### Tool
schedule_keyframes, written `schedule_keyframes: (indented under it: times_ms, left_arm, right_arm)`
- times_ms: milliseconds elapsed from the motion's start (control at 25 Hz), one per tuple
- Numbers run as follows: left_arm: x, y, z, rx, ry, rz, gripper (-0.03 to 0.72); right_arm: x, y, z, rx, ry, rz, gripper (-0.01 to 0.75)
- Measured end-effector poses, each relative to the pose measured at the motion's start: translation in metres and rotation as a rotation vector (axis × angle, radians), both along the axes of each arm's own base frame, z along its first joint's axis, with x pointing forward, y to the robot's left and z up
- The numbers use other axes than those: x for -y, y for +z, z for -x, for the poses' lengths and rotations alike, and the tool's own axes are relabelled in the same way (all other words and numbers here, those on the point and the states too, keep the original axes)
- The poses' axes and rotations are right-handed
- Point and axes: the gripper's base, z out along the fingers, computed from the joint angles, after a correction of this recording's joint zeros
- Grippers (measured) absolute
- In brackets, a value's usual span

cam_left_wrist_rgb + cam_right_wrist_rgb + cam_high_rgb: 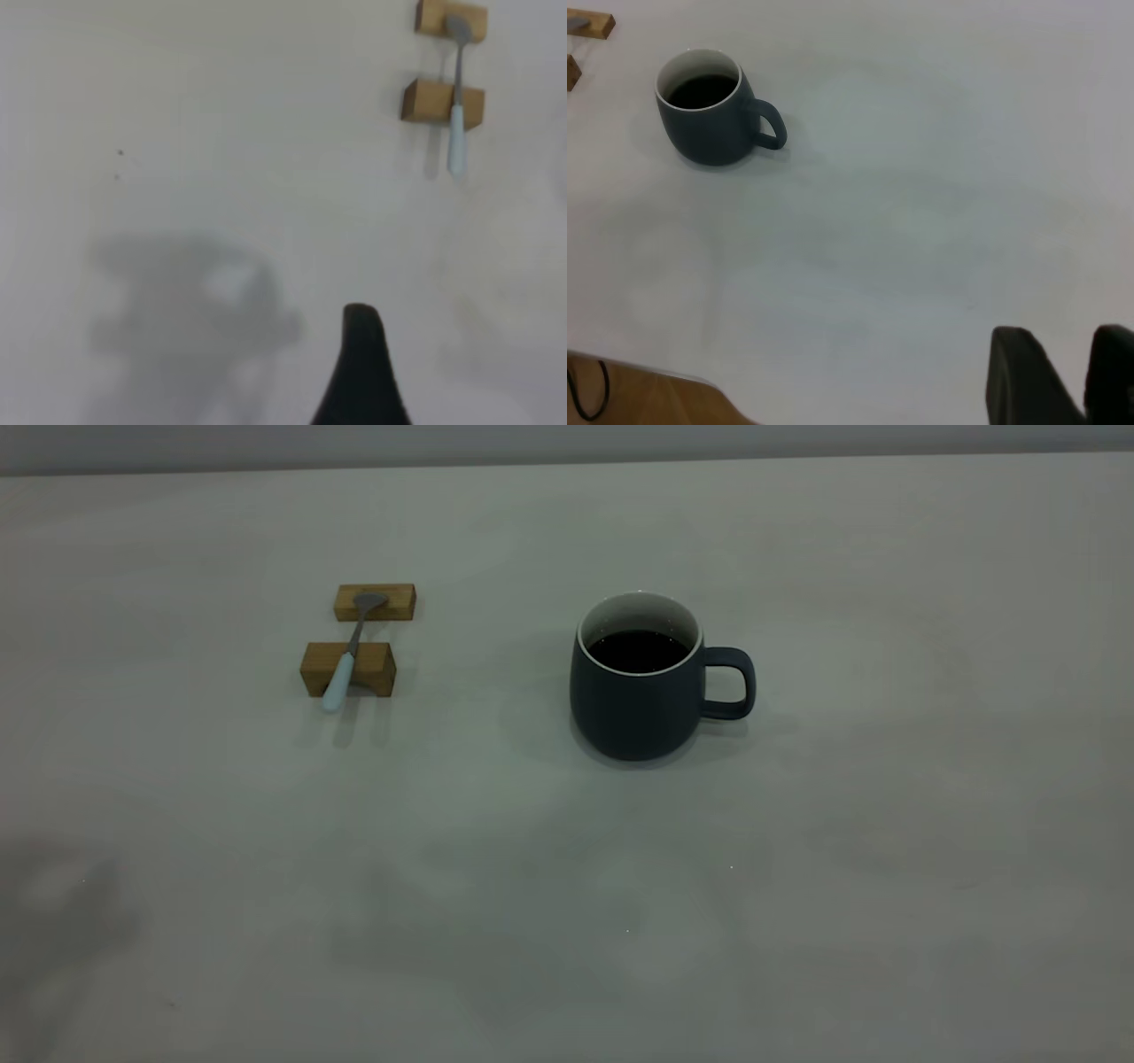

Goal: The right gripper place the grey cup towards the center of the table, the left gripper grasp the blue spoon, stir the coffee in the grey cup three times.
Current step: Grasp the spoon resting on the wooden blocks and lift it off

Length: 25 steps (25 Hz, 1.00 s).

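The thin blue spoon (352, 650) is much narrower than the grey cup's opening (640, 634), so it will tip against the cup's rim when I let go of it inside.
The grey cup (640, 691) stands upright near the middle of the table (567, 886), handle to the right, with dark coffee (638, 651) inside. The right wrist view shows the cup (709, 115) far off. The blue spoon (345, 664) lies across two tan wooden blocks at the left, its bowl on the far block; it also shows in the left wrist view (456, 133). Neither arm appears in the exterior view. My left gripper (361, 372) hangs over bare table, well away from the spoon. My right gripper (1067, 372) is shut and empty, far from the cup.
Two tan wooden blocks (347, 668) (375, 602) carry the spoon. The table's edge and a brown surface with a black cable (602, 394) show in the right wrist view. Bare tabletop lies in front of and to the right of the cup.
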Motion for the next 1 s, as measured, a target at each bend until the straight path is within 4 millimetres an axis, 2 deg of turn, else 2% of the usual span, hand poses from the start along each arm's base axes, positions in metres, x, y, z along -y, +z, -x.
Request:
schedule_keyframes:
  times_ms: [200,280,440,600,720,1000]
  left_arm:
    - [0.01,-0.036,-0.07,-0.183,-0.045,0.009,0.656]
    - [0.02,-0.054,-0.097,-0.236,-0.081,0.003,0.653]
    - [0.046,-0.089,-0.135,-0.307,-0.154,-0.01,0.65]
    - [0.073,-0.125,-0.158,-0.367,-0.218,-0.027,0.642]
    - [0.086,-0.151,-0.166,-0.398,-0.243,-0.035,0.637]
    - [0.093,-0.199,-0.175,-0.45,-0.25,-0.044,0.623]
  right_arm:
    - [0.0,0.0,0.0,0.0,0.0,0.001,0.209]
    - [0.0,0.0,0.0,0.0,0.0,0.001,0.209]
    - [0.0,0.0,0.0,0.0,0.0,0.001,0.209]
    - [0.0,0.0,0.0,0.0,0.0,0.001,0.209]
    - [0.0,0.0,0.0,0.0,0.0,0.001,0.209]
    - [0.0,0.0,0.0,0.001,0.0,0.0,0.21]
